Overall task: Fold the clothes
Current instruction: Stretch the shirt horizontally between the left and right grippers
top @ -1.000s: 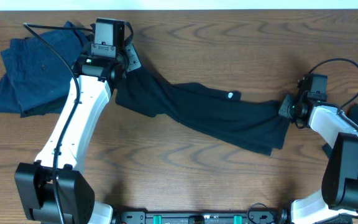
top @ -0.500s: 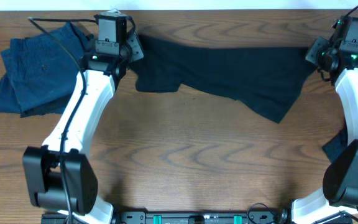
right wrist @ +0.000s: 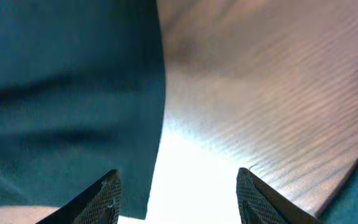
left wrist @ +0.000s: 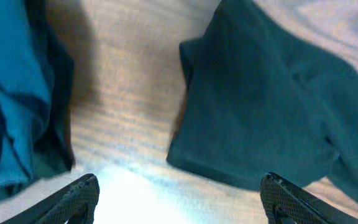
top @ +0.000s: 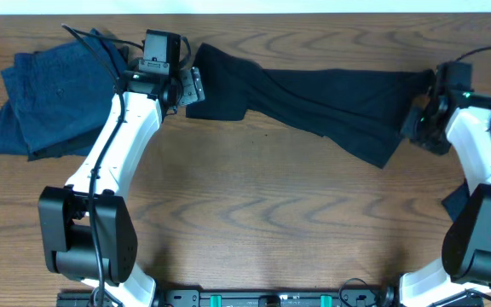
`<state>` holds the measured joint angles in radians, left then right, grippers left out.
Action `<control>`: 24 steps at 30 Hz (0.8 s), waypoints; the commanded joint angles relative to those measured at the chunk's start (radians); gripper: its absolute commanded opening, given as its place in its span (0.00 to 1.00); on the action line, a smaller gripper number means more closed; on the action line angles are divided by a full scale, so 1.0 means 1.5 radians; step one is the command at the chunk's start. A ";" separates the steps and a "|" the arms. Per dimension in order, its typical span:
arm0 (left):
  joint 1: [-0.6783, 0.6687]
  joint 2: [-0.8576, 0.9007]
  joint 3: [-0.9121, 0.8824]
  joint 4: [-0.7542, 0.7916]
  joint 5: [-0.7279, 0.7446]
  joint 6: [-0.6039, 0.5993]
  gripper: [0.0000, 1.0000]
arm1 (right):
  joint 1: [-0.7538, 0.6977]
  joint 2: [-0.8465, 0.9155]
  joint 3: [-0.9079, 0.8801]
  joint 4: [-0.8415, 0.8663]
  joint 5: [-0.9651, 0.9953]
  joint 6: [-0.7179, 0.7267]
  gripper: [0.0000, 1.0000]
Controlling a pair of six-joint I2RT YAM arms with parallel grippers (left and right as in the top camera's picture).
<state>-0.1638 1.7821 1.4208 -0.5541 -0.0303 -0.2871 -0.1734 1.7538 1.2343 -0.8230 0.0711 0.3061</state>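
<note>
My left gripper should keep lowering and grip the black garment's edge [left wrist: 184, 124], as the black garment's corner [top: 192, 114] is ahead of the open fingers and clear of the navy pile.
The long black garment [top: 314, 98] lies stretched across the back of the table, its lower right corner hanging toward the front. My left gripper [top: 191, 85] stands open just beside its left end, with only bare wood between the fingers [left wrist: 79, 198]. In the left wrist view the black cloth [left wrist: 260, 106] lies ahead of the left gripper [left wrist: 179, 202]. My right gripper [top: 420, 124] is open at the garment's right end. In the right wrist view the cloth's edge [right wrist: 67, 93] runs under the left finger of the right gripper [right wrist: 179, 199], and nothing is held.
A crumpled navy pile [top: 49, 98] lies at the back left, also seen as blue cloth [left wrist: 11, 93] left of the left gripper. Another dark piece [top: 454, 203] shows at the right edge by the right arm. The table's back edge [top: 314, 10] is close behind the garment.
Both grippers have opened and let go of the black garment, which has dropped onto the table. The right arm has risen; the left has shifted slightly right.
</note>
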 commanded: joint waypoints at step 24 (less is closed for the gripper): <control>0.027 0.226 -0.007 0.160 0.214 0.076 0.33 | 0.037 0.003 -0.051 -0.033 0.000 0.006 0.57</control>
<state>-0.1253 2.1048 1.4143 -0.2989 0.1871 -0.1875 -0.1265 1.7565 1.1622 -0.8711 0.0677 0.3065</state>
